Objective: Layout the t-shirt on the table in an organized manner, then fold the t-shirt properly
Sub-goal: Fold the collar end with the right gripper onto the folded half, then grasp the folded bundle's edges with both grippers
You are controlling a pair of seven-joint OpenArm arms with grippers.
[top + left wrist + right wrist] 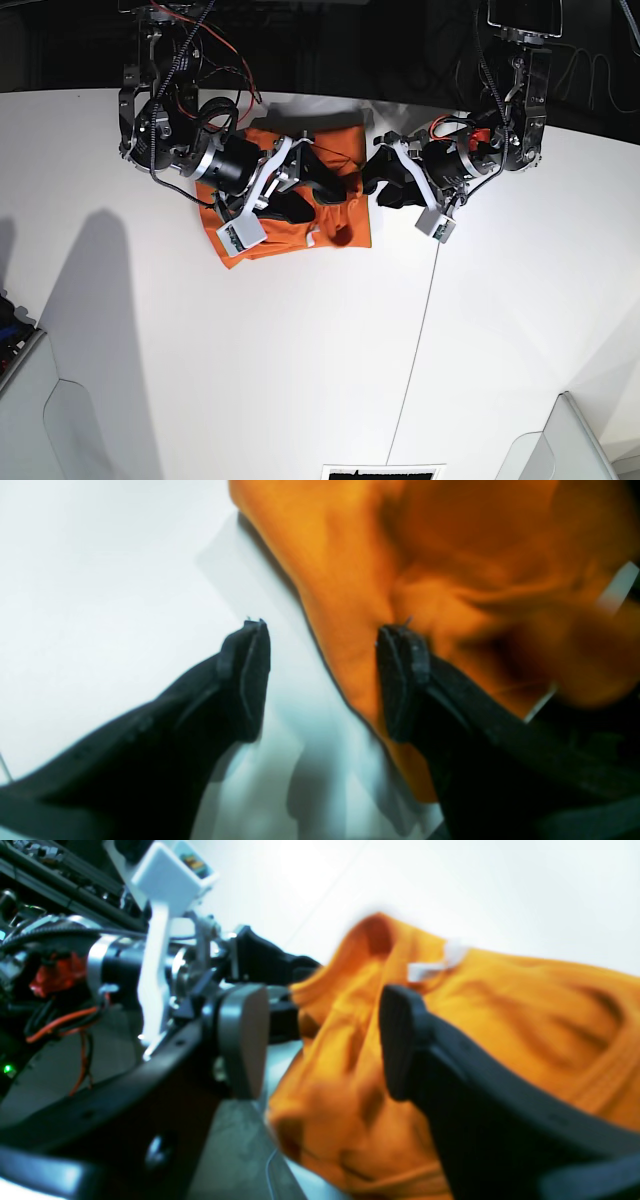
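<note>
The orange t-shirt point(288, 238) will come around mostly in one bundle when I turn it, because overlapping folds point(350, 215) lie bunched close together.
The orange t-shirt point(347, 226) lies bunched near the back edge of the white table point(250, 350). My left gripper point(385, 186) is open at the shirt's right edge. In the left wrist view point(320, 625) one finger point(250, 680) is over bare table and the other point(402, 680) over the cloth point(350, 580). My right gripper point(318, 193) is open over the shirt's middle. In the right wrist view point(320, 1040) the crumpled cloth point(500, 1005) and the collar's white tag point(435, 965) show beyond its fingers. I cannot tell whether the pads touch the cloth.
A thin dark seam point(420, 330) runs down the table right of centre. Grey bins stand at the front left point(25, 400) and front right point(570, 440) corners. A dark slot point(383, 471) sits at the front edge. Cables and arm bases line the back.
</note>
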